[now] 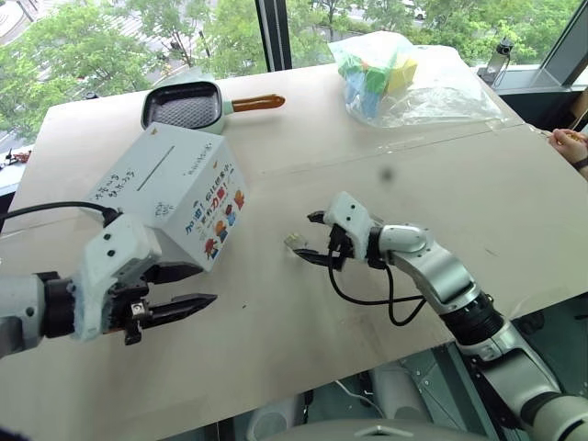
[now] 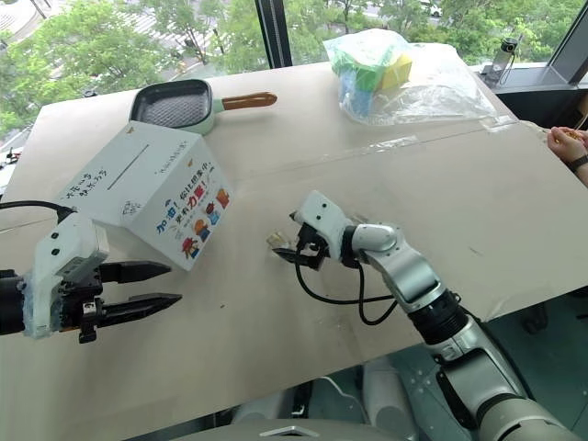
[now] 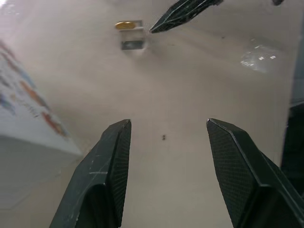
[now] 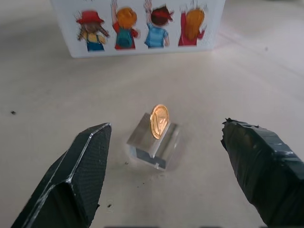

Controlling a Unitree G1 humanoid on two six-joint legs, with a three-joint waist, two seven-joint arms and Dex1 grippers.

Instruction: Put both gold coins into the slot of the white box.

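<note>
The robot's right gripper should pick up the coin and hand it over, since the slot (image 1: 156, 166) is on the left gripper's side and the gold coin (image 1: 295, 240) is by the right gripper.
The white box (image 1: 170, 188) stands tilted at the table's left, its handwritten face with the slot (image 1: 154, 170) turned up and its cartoon face (image 4: 137, 28) towards the middle. One gold coin (image 4: 159, 121) stands on edge in a small clear block (image 4: 153, 142) on the table, right of the box. My right gripper (image 1: 306, 237) is open, low over the table, with the coin just ahead between its fingers and not touching them. My left gripper (image 1: 204, 285) is open and empty, in front of the box. In the left wrist view the coin (image 3: 125, 24) lies far ahead.
A black grill pan (image 1: 184, 108) with a brown handle sits behind the box. A clear plastic bag of coloured blocks (image 1: 395, 78) lies at the back right. A person's hand (image 1: 571, 145) rests at the right edge. The table's front edge runs close below my arms.
</note>
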